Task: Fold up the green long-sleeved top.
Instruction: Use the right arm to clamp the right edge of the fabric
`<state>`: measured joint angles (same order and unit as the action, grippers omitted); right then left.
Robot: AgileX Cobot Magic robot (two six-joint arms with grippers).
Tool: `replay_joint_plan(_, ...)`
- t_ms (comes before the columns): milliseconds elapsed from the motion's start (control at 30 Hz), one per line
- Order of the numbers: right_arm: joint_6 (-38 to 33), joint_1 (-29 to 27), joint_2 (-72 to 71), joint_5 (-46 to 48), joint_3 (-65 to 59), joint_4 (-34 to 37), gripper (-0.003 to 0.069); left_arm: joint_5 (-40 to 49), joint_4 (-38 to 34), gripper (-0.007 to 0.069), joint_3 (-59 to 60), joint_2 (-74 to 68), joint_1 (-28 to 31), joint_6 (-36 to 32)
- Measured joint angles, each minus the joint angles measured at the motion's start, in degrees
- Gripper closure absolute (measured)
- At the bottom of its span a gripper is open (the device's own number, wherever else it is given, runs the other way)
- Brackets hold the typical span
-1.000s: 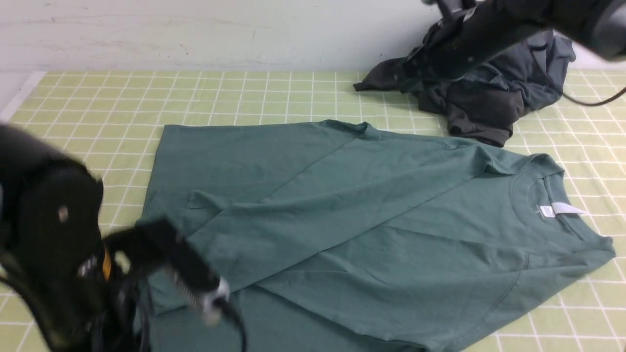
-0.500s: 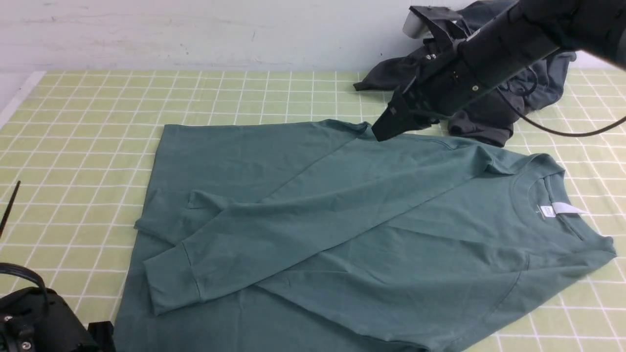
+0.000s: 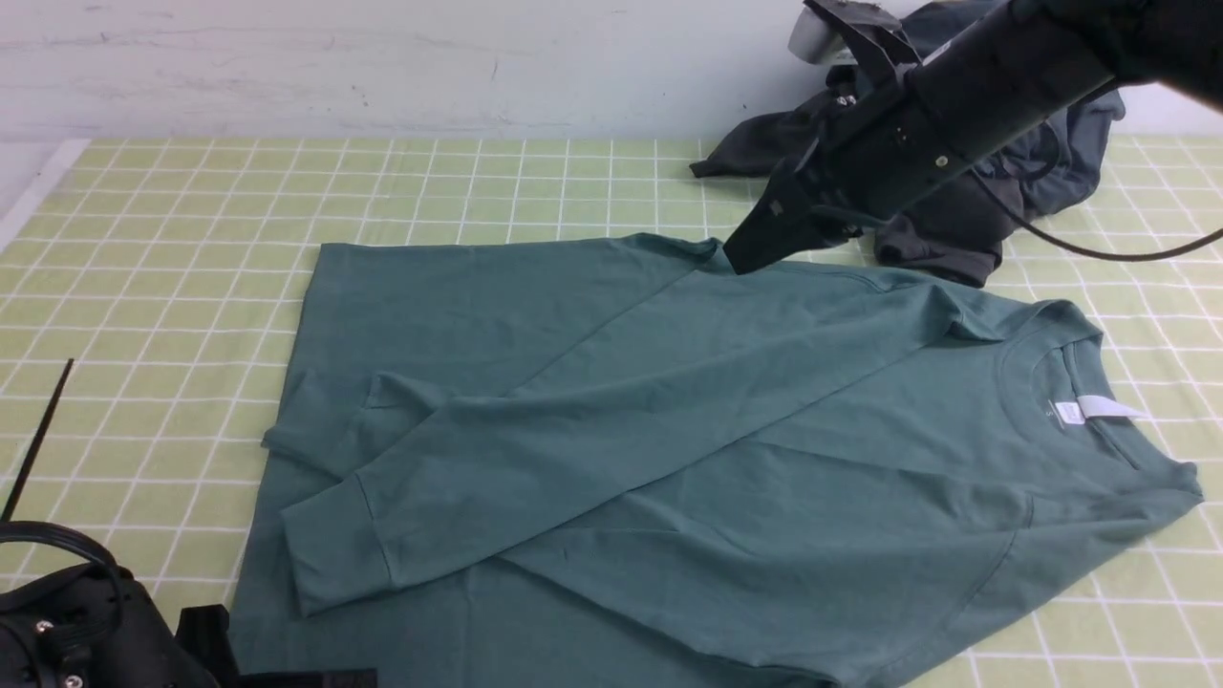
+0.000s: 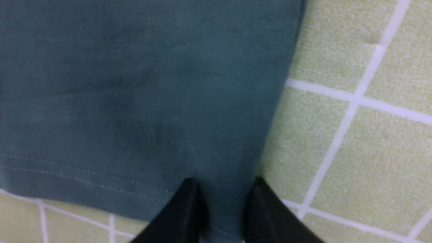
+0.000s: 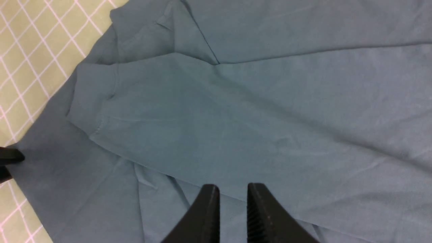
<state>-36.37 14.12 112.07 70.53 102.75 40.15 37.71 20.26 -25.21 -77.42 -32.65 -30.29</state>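
Observation:
My gripper will cover the sleeves [image 3: 619, 419] with the top's near half [image 3: 539, 636] when it folds the hem corner over, because the sleeves lie flat across the top's body.
The green long-sleeved top [image 3: 669, 430] lies flat on the checked mat, neck and white label [image 3: 1099, 409] to the right, both sleeves folded across the body. The chest logo is hidden. My left gripper [image 4: 223, 184] is open at the top's near-left hem corner [image 4: 135, 84], with cloth between its fingertips. It also shows in the right wrist view [image 5: 8, 165]. In the front view the left arm's body [image 3: 76, 631] shows. My right gripper [image 3: 745, 256] hangs over the top's far edge, narrowly open and empty, looking down on the folded sleeve [image 5: 270, 101] between its tips [image 5: 233, 189].
A darker charcoal heap of clothes [image 3: 955, 210] lies at the back right, partly behind my right arm. The yellow-green checked mat [image 3: 191, 210] covers the table up to a white wall. A thin black cable [image 3: 38, 440] crosses the left edge.
My left arm has come down to the near-left corner of the top. My right arm has come across to the top's far edge and has barely moved since.

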Motion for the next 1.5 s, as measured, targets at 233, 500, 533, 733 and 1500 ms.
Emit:
replay_joint_plan(233, -4.07, 0.00, -7.18, 0.05, -0.17, 0.07, 0.0650, 9.61, 1.31, 0.0620, -4.33, 4.98, -0.02, 6.63)
replay_joint_plan(500, -15.01, 0.00, -32.72, -5.38, -7.87, -3.64, 0.0666, 13.21, 2.15, 0.0625, -8.07, 13.45, -0.02, 26.46)
replay_joint_plan(533, -16.12, 0.00, -35.02, -6.80, -10.28, -4.69, 0.0666, 13.21, 2.15, 0.0625, -8.07, 13.80, -0.02, 27.02)
replay_joint_plan(733, -20.03, 0.00, -43.70, -9.88, -31.76, -15.76, 0.0666, 13.09, 1.39, 0.0625, -8.07, 14.41, -0.06, 28.06)
replay_joint_plan(1500, -33.92, 0.00, -22.02, -36.68, -62.34, -52.91, 0.0358, 10.40, -4.64, 0.0625, -8.07, 14.60, -0.06, 28.39)
